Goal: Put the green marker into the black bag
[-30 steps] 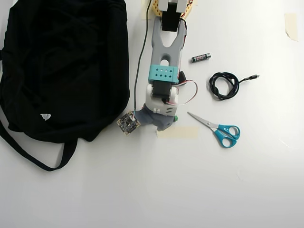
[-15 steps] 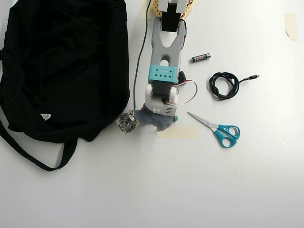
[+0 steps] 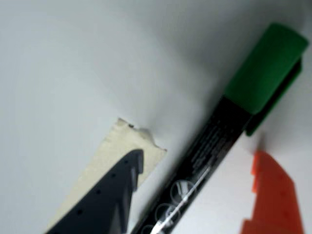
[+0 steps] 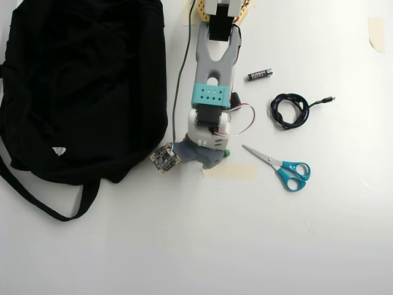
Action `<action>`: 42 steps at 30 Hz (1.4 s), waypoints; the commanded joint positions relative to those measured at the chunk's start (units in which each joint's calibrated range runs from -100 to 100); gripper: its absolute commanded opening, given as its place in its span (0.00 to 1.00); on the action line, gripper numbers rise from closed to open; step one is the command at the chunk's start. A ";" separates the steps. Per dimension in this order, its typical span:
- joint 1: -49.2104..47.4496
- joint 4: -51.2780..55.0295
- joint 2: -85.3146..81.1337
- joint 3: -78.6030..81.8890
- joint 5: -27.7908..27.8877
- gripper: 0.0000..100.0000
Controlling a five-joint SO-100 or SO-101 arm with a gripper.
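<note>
A white gap (image 3: 176,152) lies between the beige tape and the marker's body. The green marker (image 3: 222,126) will come loose and leave the tape behind when I lift.
In the wrist view the green marker (image 3: 219,131) lies on the white table, its green cap at upper right and its dark printed barrel running to the lower left. My gripper (image 3: 197,156) is open and straddles it, with the dark finger (image 3: 109,195) on the left and the orange finger (image 3: 273,195) on the right, neither touching it. In the overhead view the gripper (image 4: 210,161) points down at the table, and only a small green bit of the marker (image 4: 227,152) shows beside it. The black bag (image 4: 86,86) lies to the left.
A strip of beige tape (image 4: 230,171) lies under the gripper and also shows in the wrist view (image 3: 105,161). Blue scissors (image 4: 285,169), a coiled black cable (image 4: 290,110) and a black battery (image 4: 260,74) lie to the right. The bag's strap (image 4: 43,206) loops at lower left.
</note>
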 commanded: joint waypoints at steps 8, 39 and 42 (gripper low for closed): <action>0.23 0.94 2.10 1.98 -0.04 0.23; 0.45 0.94 2.01 1.98 -0.10 0.06; 0.75 0.94 2.01 1.98 0.06 0.04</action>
